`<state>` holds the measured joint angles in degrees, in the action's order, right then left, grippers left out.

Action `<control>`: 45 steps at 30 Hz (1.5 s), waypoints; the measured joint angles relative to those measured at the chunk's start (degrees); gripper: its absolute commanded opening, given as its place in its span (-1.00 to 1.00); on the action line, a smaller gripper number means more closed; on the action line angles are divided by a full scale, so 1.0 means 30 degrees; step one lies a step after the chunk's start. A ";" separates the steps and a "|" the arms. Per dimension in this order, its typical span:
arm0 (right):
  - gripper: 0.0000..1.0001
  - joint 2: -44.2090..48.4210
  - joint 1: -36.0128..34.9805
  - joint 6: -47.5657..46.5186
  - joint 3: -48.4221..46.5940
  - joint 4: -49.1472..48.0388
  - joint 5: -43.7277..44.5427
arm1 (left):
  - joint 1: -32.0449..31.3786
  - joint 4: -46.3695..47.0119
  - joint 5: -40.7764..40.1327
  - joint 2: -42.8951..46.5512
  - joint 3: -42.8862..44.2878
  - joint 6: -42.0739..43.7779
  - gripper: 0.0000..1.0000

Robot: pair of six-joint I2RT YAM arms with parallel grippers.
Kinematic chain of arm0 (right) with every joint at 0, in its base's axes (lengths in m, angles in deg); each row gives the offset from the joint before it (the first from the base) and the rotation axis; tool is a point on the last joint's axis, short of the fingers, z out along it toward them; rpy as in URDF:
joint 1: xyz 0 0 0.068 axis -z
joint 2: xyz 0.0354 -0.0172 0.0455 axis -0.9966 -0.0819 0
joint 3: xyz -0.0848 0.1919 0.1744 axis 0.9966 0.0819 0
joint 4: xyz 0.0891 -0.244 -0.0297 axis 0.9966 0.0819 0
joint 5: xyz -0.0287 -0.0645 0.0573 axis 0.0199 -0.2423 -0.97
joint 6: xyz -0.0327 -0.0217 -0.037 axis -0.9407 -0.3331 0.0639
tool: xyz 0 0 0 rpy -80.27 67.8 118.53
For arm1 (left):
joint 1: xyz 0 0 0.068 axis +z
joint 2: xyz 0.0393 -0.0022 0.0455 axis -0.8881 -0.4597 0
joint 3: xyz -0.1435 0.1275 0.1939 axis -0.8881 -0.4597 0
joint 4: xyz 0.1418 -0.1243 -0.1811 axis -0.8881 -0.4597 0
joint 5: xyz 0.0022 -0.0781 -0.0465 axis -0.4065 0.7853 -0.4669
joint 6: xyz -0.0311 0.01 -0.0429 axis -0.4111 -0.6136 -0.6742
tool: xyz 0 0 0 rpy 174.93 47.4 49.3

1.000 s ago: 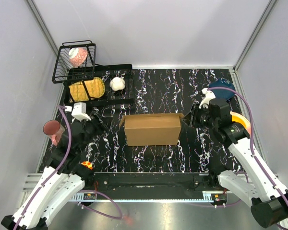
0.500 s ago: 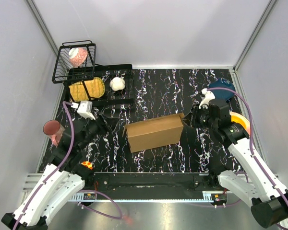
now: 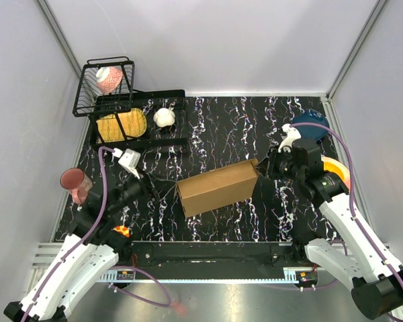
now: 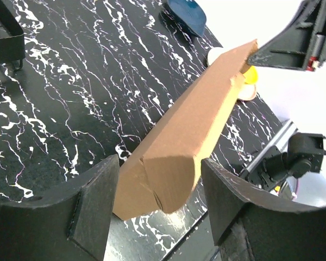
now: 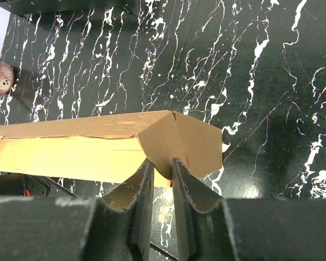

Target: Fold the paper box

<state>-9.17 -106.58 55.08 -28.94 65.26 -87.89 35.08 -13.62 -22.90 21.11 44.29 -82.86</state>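
The paper box (image 3: 217,188) is at a slant, and my right gripper holds it only at its end. My left gripper should therefore pinch the box's loose end flap (image 4: 171,184) and swing the box straight.
The paper box (image 3: 218,188) is a brown cardboard block lying at an angle mid-table, its right end raised. In the right wrist view my right gripper (image 5: 162,168) is shut on the end flap of the paper box (image 5: 176,138); from above, the right gripper (image 3: 267,168) sits at the box's right end. My left gripper (image 4: 158,179) is open, and the left end of the paper box (image 4: 174,174) lies between its fingers (image 4: 98,201) with a gap on each side. From above, the left gripper (image 3: 151,190) is just left of the box.
A wire basket (image 3: 104,87) with a pink item stands at the back left, and beside it a black rack (image 3: 141,142) holds a yellow item and a white lump (image 3: 164,117). A pink cup (image 3: 74,181) is at the left edge. A blue bowl (image 3: 309,122) and an orange plate (image 3: 337,173) are at the right.
The box has turned counter-clockwise, its left end swinging nearer. My left gripper has moved right up to that end. The right jaws have narrowed onto the end flap.
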 measured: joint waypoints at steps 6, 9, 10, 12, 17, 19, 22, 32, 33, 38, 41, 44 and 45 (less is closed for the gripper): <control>-0.51 -0.0007 0.0000 -0.0007 0.0000 -0.0007 0.0007 | 0.0000 -0.1887 0.0794 0.1355 0.0867 0.1246 0.29; -0.50 -0.0007 0.0000 -0.0007 -0.0007 -0.0007 0.0007 | 0.0000 -0.2280 0.1355 0.1559 0.1042 0.1625 0.25; -0.51 0.0000 0.0000 -0.0007 0.0000 -0.0007 0.0015 | 0.0000 -0.2397 0.1559 0.1559 0.1042 0.1668 0.22; -0.51 -0.0007 0.0000 -0.0007 0.0000 -0.0007 0.0015 | 0.0000 -0.2674 0.1887 0.1523 0.1042 0.1719 0.13; -0.52 -0.0007 0.0000 -0.0007 0.0000 -0.0007 0.0022 | 0.0000 -0.2820 0.1923 0.1268 0.1042 0.1705 0.01; -0.51 -0.0007 0.0000 0.0000 0.0000 -0.0007 0.0022 | 0.0000 -0.2827 0.1807 0.1173 0.1042 0.1654 -0.01; -0.52 -0.0007 -0.0007 0.0000 0.0000 -0.0007 0.0022 | 0.0000 -0.2834 0.1756 0.1013 0.1042 0.1632 -0.01; -0.52 -0.0015 -0.0015 0.0007 -0.0007 -0.0007 0.0029 | -0.1151 -0.3031 0.1413 -0.0597 0.1042 0.1661 0.09; -0.52 -0.0022 -0.0015 0.0007 -0.0007 -0.0007 0.0029 | -0.1362 -0.3155 0.1246 -0.0765 0.1042 0.1676 0.05; -0.52 -0.0109 -0.0015 0.0015 -0.0007 -0.0109 0.0029 | -0.1887 -0.3504 0.0576 -0.1275 0.1042 0.1727 -0.23; -0.52 -0.0189 -0.0015 0.0051 -0.0007 -0.0160 0.0029 | -0.1953 -0.3628 0.0160 -0.1435 0.1042 0.1698 -0.45; -0.53 -0.0226 -0.0015 0.0066 -0.0007 -0.0226 0.0022 | -0.1974 -0.3606 -0.0182 -0.1413 0.1042 0.1690 -0.56; -0.53 -0.0233 -0.0015 0.0066 -0.0007 -0.0248 0.0022 | -0.1974 -0.3570 -0.0262 -0.1399 0.1042 0.1676 -0.58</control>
<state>-9.87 -106.62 55.27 -28.96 64.51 -87.82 29.16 -24.33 -23.68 16.91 47.41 -77.83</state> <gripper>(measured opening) 0.240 0.244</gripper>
